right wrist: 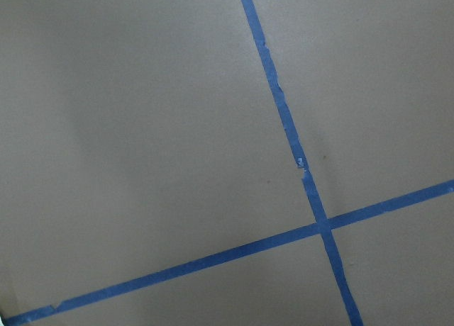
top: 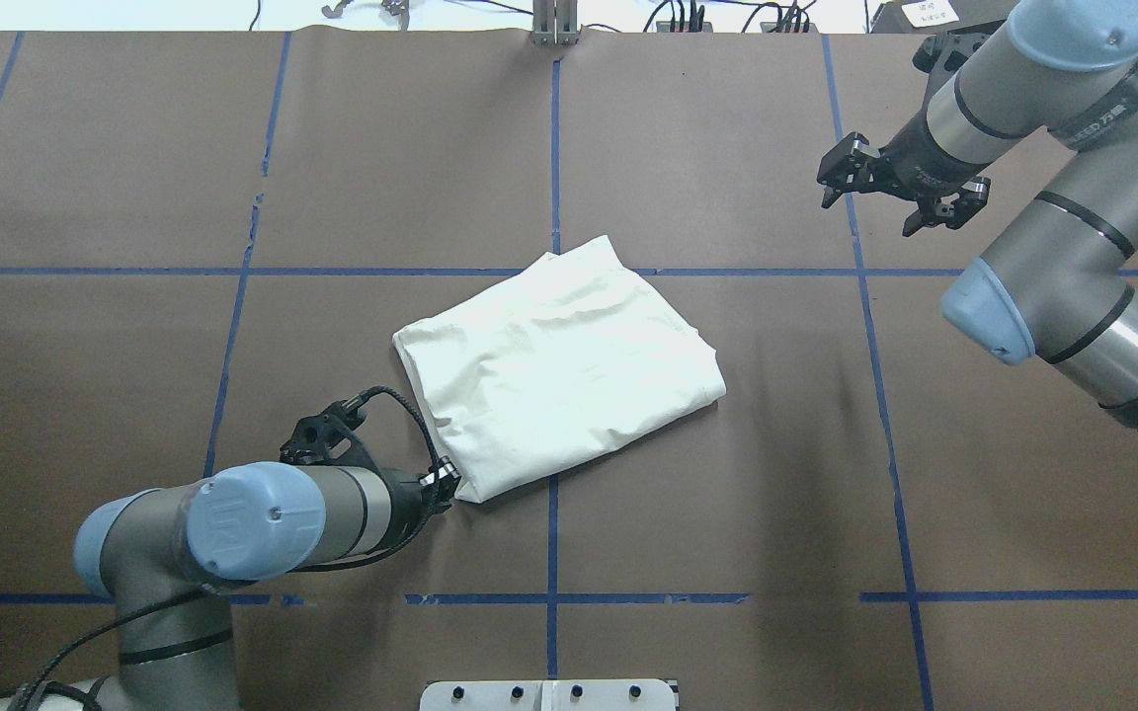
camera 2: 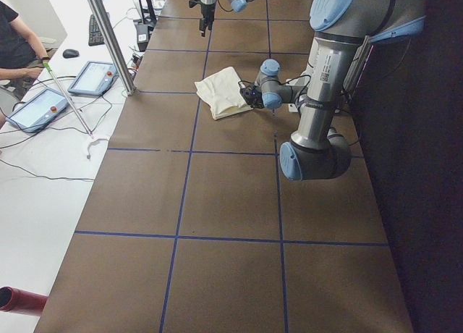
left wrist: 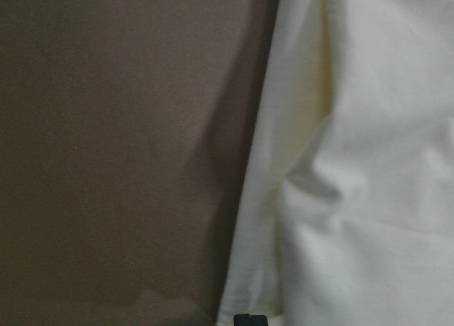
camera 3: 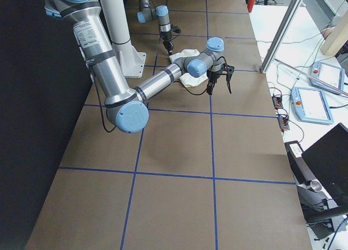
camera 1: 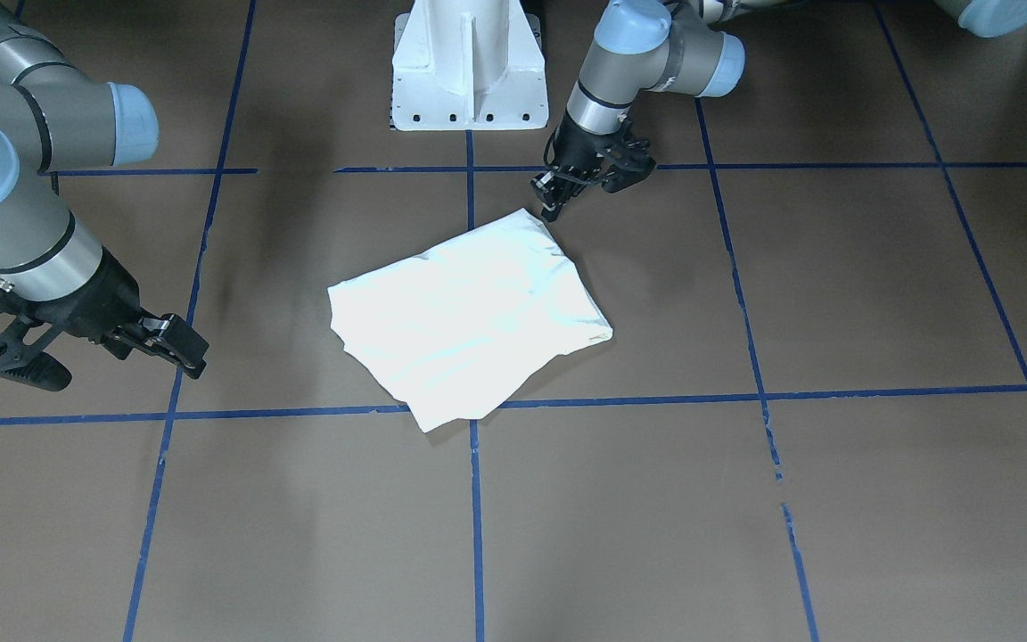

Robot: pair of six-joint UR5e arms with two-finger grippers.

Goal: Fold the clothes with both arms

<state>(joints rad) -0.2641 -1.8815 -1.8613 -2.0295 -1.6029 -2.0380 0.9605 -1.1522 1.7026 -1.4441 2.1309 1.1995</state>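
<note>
The shirt is folded flat with its near corner (camera 1: 527,218) next to the end of the robot's left gripper, so the robot should next lift that gripper and move it to the robot's left over open table (camera 1: 879,257) until the gripper's fingers are clear.
The clothes are one cream-white shirt (camera 1: 469,316) lying folded in a flat, tilted rectangle at the table's middle (top: 559,365), plain side up with no print showing. My left gripper (top: 446,481) is low at the shirt's near corner, its tip just beside the cloth (camera 1: 552,207). Its fingers look shut, with nothing lifted. The left wrist view shows the shirt's edge (left wrist: 369,163) close up against brown table. My right gripper (top: 870,212) hangs open and empty above bare table far to the shirt's right (camera 1: 121,370). The right wrist view shows only table and tape.
Blue tape lines (right wrist: 284,113) divide the brown table into squares. The white pedestal base (camera 1: 469,71) stands at the robot's edge. Beyond the far edge are a metal pole (camera 2: 108,36), touch panels (camera 2: 90,76) and a seated person (camera 2: 14,36).
</note>
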